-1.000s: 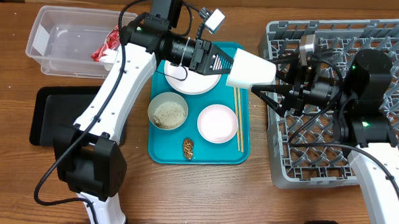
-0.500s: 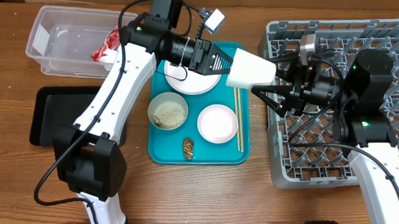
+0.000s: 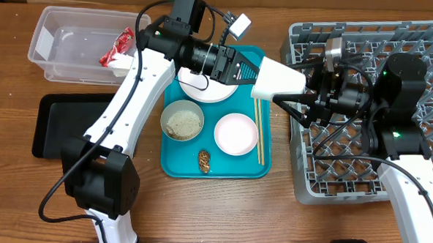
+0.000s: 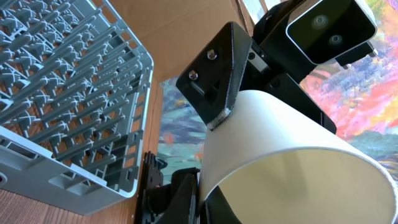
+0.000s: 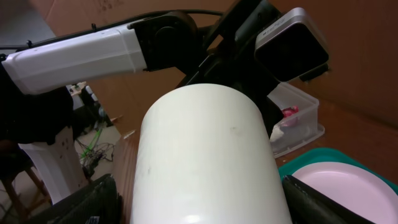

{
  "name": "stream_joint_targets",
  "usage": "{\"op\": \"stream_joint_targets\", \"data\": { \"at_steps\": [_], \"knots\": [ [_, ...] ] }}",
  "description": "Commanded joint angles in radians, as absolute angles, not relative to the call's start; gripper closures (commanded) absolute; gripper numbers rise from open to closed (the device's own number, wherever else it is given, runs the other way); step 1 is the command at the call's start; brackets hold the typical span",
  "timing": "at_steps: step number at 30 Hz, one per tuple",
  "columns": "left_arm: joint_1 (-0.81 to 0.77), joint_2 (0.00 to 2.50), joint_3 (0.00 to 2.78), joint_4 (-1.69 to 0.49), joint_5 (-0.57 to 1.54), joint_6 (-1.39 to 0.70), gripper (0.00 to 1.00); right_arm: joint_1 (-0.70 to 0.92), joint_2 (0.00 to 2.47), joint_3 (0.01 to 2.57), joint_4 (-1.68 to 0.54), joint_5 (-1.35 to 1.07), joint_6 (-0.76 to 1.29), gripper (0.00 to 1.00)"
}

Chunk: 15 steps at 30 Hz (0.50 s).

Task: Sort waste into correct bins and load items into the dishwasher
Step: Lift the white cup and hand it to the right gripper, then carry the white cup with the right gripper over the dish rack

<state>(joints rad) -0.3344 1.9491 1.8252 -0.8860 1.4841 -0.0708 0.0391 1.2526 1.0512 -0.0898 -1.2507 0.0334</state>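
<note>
Next, my right gripper grabs the cup's base [image 3: 299, 82] before my left gripper backs away, as that one holds the white cup's rim [image 3: 261, 79] short of the grey dish rack.
My left gripper [image 3: 249, 67] is shut on the rim of a white cup [image 3: 280, 79], held sideways in the air between the teal tray and the grey dish rack [image 3: 425, 43]. In the left wrist view [image 4: 208, 196] the finger pinches the cup's wall [image 4: 280, 143]. My right gripper [image 3: 297, 96] is open at the rack's left edge, its fingers either side of the cup's base with gaps showing in the right wrist view [image 5: 208, 205]. The red-and-white wrapper [image 3: 116, 48] lies in the clear tub [image 3: 59, 38]. The chopsticks [image 3: 258, 131] lie on the tray.
The teal tray [image 3: 172, 163] holds a bowl of rice [image 3: 182, 121], a pink bowl [image 3: 236, 133], a white plate [image 3: 203, 93] and a brown lump [image 3: 204, 160]. A black tray [image 3: 51, 125] lies at the left.
My left arm has carried the cup a little to the right, further between the right gripper's fingers. The right arm has not moved.
</note>
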Motion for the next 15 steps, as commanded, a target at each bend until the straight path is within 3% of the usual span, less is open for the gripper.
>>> {"op": "stream_joint_targets", "data": {
  "at_steps": [1, 15],
  "knots": [
    [-0.337, 1.959, 1.841, -0.882, 1.468, -0.059, 0.96, 0.045, 1.248, 1.075, -0.084, -1.285, 0.033, 0.17],
    [-0.337, 1.959, 1.841, -0.876, 1.468, -0.068, 0.96, 0.045, 1.248, 1.074, -0.102, -1.285, 0.033, 0.27]
  ]
}}
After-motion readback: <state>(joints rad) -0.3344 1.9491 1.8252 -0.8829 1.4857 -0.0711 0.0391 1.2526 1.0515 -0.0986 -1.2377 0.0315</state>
